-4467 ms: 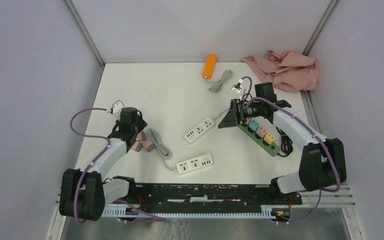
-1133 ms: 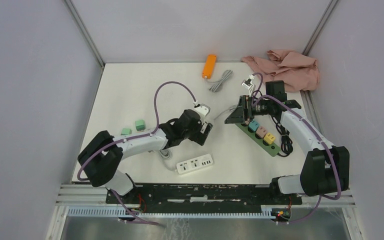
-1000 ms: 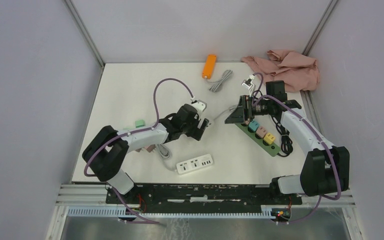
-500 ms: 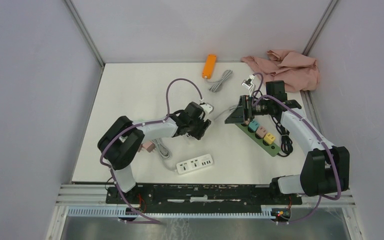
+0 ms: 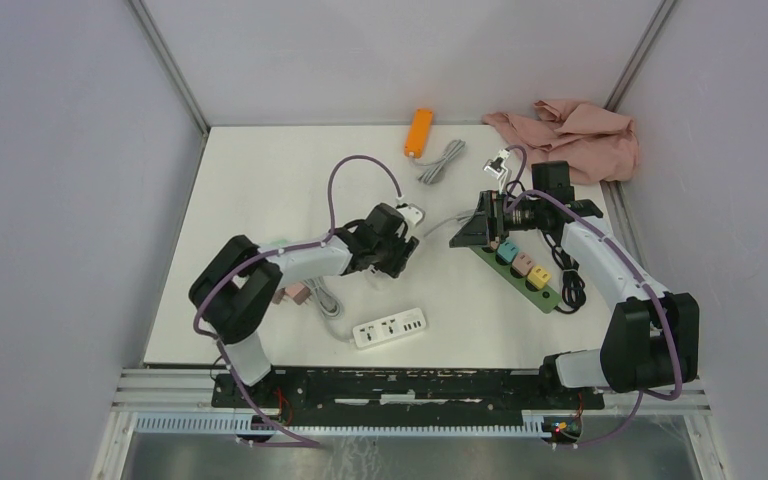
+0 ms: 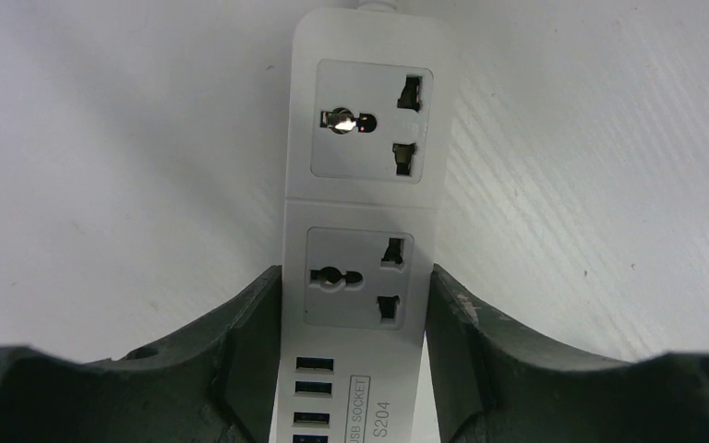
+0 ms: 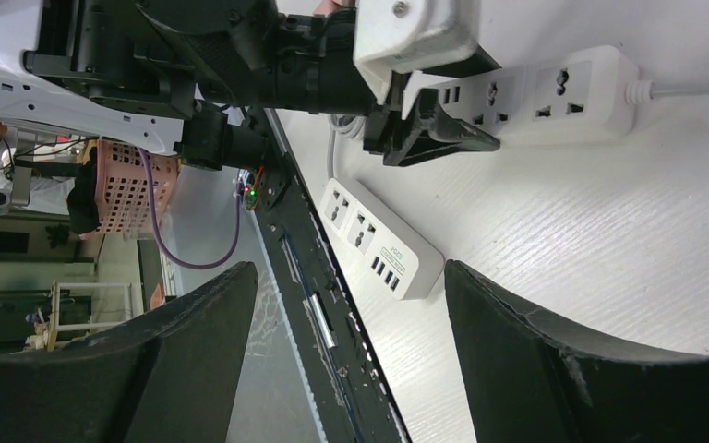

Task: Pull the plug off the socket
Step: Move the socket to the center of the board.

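Observation:
My left gripper should go on carrying the white power strip toward the open space (image 5: pixel 288 207) behind the loose pink plugs before it lets go of it there, because the white power strip's sockets (image 6: pixel 372 120) are empty.
A green power strip (image 5: pixel 520 268) lies at the right with a teal plug (image 5: pixel 507 252), a pink plug (image 5: pixel 523 264) and a yellow plug (image 5: pixel 538 277) seated in it. My right gripper (image 5: pixel 465 232) hangs open and empty just left of its far end, above the table (image 7: pixel 351 351). My left gripper (image 5: pixel 396 252) sits over a white power strip (image 6: pixel 360 231) at mid table, its fingers (image 6: pixel 240 341) pressed on both long sides beside the lower socket. That strip has no plug in it; it also shows in the right wrist view (image 7: pixel 535 92).
A second white power strip (image 5: pixel 389 328) lies near the front edge, its grey cable running left to loose pink plugs (image 5: pixel 295 292). An orange strip (image 5: pixel 418 131) with a coiled grey cable (image 5: pixel 441 160) and a pink cloth (image 5: pixel 570 135) lie at the back.
My left arm swung from the table's left side to the middle white power strip and closed its fingers around it. The right gripper rose slightly and has stayed still since.

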Controlling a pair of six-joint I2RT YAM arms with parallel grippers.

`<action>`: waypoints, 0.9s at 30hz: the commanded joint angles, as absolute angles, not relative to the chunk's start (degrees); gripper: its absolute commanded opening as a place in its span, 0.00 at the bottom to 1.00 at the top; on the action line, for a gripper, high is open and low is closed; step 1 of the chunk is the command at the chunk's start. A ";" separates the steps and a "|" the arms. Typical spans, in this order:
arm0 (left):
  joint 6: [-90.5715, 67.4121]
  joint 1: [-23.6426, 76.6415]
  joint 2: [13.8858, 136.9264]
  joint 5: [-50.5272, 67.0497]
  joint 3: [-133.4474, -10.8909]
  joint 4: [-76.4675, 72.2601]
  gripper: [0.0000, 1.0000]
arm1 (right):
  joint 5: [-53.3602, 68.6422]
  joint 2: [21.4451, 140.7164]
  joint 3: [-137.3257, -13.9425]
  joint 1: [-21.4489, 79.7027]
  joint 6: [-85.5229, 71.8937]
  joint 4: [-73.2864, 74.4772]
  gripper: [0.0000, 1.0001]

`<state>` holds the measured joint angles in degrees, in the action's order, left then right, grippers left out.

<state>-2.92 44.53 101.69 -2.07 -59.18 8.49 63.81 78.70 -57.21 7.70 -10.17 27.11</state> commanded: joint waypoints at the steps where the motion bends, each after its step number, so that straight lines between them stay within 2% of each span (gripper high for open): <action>1: -3.71 42.37 92.68 -5.21 -55.99 5.42 0.03 | 65.26 77.07 -59.96 7.29 -9.84 26.11 0.81; 11: -11.80 30.15 84.03 -7.48 -48.41 1.37 0.03 | 65.26 77.26 -59.94 7.25 -9.93 26.10 0.80; 20: -21.78 20.54 87.23 -15.85 -49.86 2.02 0.03 | 65.36 77.30 -59.85 7.07 -10.02 25.99 0.80; 27: -28.54 17.39 93.88 -24.49 -56.91 6.57 0.03 | 65.31 77.57 -59.86 7.16 -10.02 26.01 0.80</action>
